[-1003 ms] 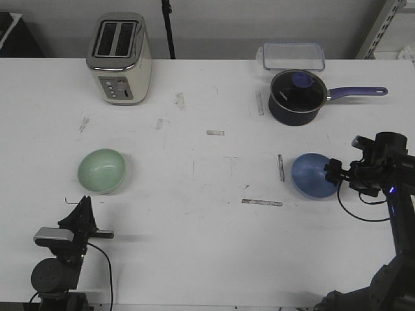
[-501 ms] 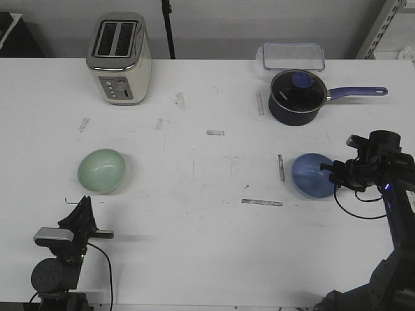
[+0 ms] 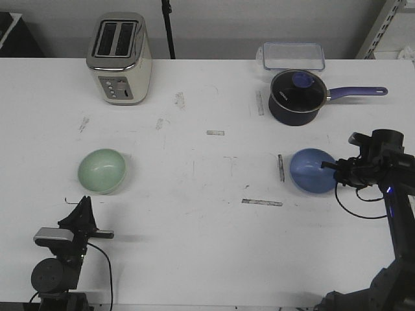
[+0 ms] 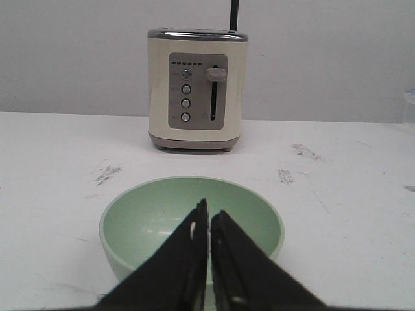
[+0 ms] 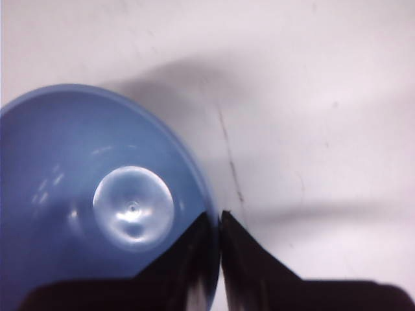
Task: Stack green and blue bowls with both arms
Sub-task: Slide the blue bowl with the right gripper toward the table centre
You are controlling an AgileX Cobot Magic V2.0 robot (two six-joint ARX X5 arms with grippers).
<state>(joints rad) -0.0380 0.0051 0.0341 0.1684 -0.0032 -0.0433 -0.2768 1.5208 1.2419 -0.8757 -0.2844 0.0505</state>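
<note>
My right gripper is pinching the blue bowl's rim [image 3: 331, 159], and the middle of the white table [image 3: 213, 180] is free. So I should now carry the bowl until it rests there.
The pale green bowl [image 3: 102, 171] sits upright on the white table at the left. In the left wrist view the green bowl [image 4: 149, 217] lies just beyond my left gripper [image 4: 209, 215], which is shut and empty. In the front view the left gripper [image 3: 83, 206] is near the table's front edge, on the near side of that bowl. The light blue bowl [image 3: 311, 170] is at the right, tilted and a little off the table. My right gripper [image 3: 334, 170] is shut on its right rim. In the right wrist view the gripper [image 5: 215, 217] pinches the blue bowl [image 5: 97, 194] at its rim.
A cream toaster [image 3: 120, 58] stands at the back left. A dark navy saucepan [image 3: 297, 97] with glass lid and long handle sits at the back right, behind the blue bowl. A clear lidded container [image 3: 293, 56] lies behind it. Tape scraps mark the table's middle.
The right gripper has raised the blue bowl slightly, tilting it. The left arm and the green bowl have not moved.
</note>
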